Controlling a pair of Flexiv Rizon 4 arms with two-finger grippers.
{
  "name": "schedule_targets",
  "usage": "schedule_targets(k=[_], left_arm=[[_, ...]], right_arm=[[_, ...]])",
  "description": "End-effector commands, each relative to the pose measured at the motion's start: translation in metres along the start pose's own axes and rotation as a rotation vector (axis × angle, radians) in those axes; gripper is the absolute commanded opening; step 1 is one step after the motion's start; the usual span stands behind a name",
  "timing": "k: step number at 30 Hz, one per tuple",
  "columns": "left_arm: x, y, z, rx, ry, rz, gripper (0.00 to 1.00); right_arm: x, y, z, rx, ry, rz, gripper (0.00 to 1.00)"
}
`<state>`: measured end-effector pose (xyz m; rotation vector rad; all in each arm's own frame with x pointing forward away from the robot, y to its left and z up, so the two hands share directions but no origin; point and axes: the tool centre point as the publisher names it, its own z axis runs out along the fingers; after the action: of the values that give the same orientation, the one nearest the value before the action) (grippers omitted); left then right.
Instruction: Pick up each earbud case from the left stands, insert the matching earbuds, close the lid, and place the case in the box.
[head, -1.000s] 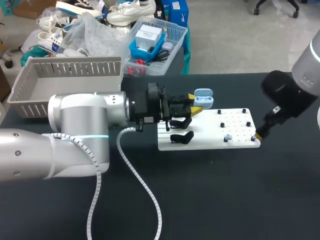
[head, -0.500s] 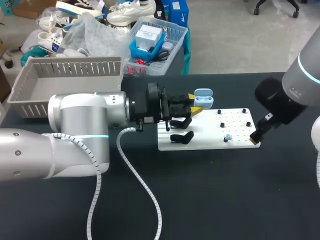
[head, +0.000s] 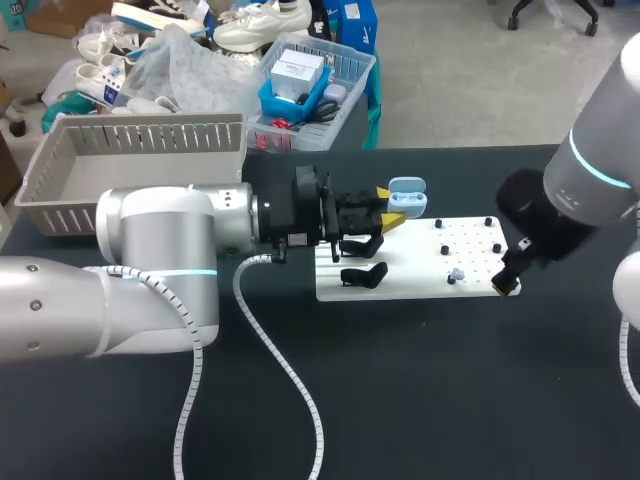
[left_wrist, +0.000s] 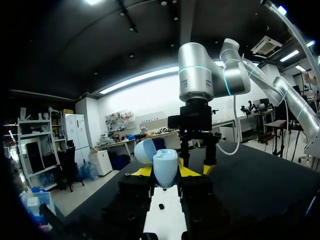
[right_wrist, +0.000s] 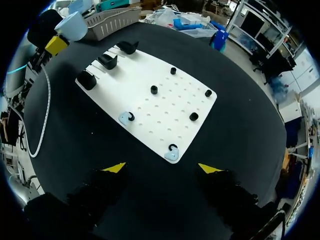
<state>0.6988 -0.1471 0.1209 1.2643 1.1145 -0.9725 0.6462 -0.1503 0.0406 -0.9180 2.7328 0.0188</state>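
I expect the light blue earbud (right_wrist: 171, 154), which sticks out past the black peg's rim (right_wrist: 173, 147), to come loose and leave the peg standing when I lift.
My left gripper (head: 388, 206) is shut on a light blue earbud case (head: 408, 197) with its lid up, held just above the far edge of the white board (head: 420, 285). In the left wrist view the case (left_wrist: 165, 167) sits between the yellow tips. My right gripper (head: 507, 283) hangs open over the board's near right corner. From the right wrist, a light blue earbud (right_wrist: 171, 154) lies just ahead of the open gripper (right_wrist: 162, 168), beside a black peg. A second earbud (right_wrist: 125, 118) lies further along the same edge of the board (right_wrist: 150, 75), also seen from above (head: 456, 273).
Three black stands (right_wrist: 107, 61) line the board's left end, one of them near its front edge (head: 362, 275). Several black pegs (right_wrist: 154, 89) dot the right half. A grey slatted basket (head: 130, 160) stands at the table's back left. The left arm's cable (head: 290, 380) trails across the table.
My right arm has come down, bringing its gripper lower over the board's right corner. The left arm and the case have stayed still.
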Motion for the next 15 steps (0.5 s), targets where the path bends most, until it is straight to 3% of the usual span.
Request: schedule_targets(k=[1, 8, 15], left_arm=[[0.0004, -0.0002, 0.0, -0.003, -0.002, 0.001, 0.0], [0.0004, -0.0002, 0.0, -0.003, -0.002, 0.001, 0.0], [0.0004, -0.0002, 0.0, -0.003, -0.002, 0.001, 0.0]], right_arm=[[-0.0032, 0.0054, 0.0015, 0.064, 0.012, 0.016, 0.7], [-0.0035, 0.0047, 0.007, 0.081, 0.03, 0.029, 0.62], [-0.0014, 0.0032, 0.0098, 0.069, 0.03, 0.029, 0.61]])
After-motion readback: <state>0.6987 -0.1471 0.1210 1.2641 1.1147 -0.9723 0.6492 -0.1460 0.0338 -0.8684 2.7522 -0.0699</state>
